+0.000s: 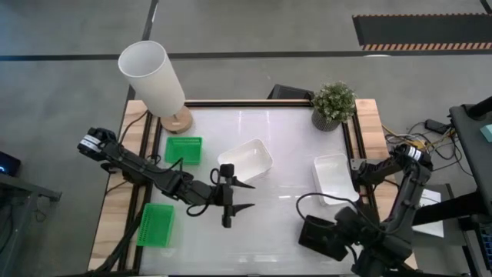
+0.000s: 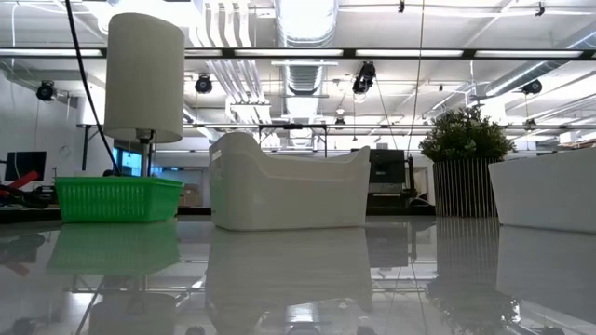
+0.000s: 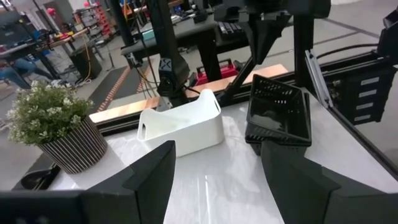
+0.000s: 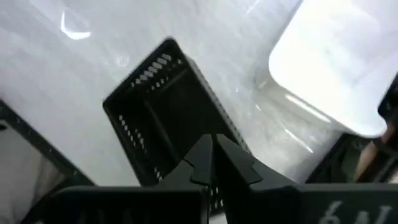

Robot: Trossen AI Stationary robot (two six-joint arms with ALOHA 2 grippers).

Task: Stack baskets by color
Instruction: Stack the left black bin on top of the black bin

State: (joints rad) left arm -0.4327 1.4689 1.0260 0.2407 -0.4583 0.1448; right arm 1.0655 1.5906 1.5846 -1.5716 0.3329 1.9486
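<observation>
The black basket's inside (image 4: pixel 177 109) meets my right gripper's closed fingers at a slant, so I should open the fingers, line them up with the basket's long side (image 4: pixel 208 92) and pinch that side.
A stack of black mesh baskets (image 1: pixel 323 237) stands near the table's front right and shows in the left wrist view (image 3: pixel 277 112). My right gripper (image 4: pixel 214 149) is shut just above one wall of the top black basket (image 4: pixel 161 118). One white basket (image 1: pixel 246 160) lies at mid-table and another (image 1: pixel 333 178) at the right. Two green baskets (image 1: pixel 183 149) (image 1: pixel 156 224) lie at the left. My left gripper (image 1: pixel 252 195) stands open at mid-table, level and pointing right, with nothing between its fingers. My right gripper points steeply down with its shut fingertips (image 4: pixel 205 155) over the black basket's long wall (image 4: pixel 239 140). I cannot tell whether they touch that wall. The basket rests on the stack.
A tall white lampshade (image 1: pixel 151 75) on a wooden foot stands at the far left corner. A potted plant (image 1: pixel 333 105) stands at the far right. Bare white tabletop (image 1: pixel 277 223) lies between the two grippers.
</observation>
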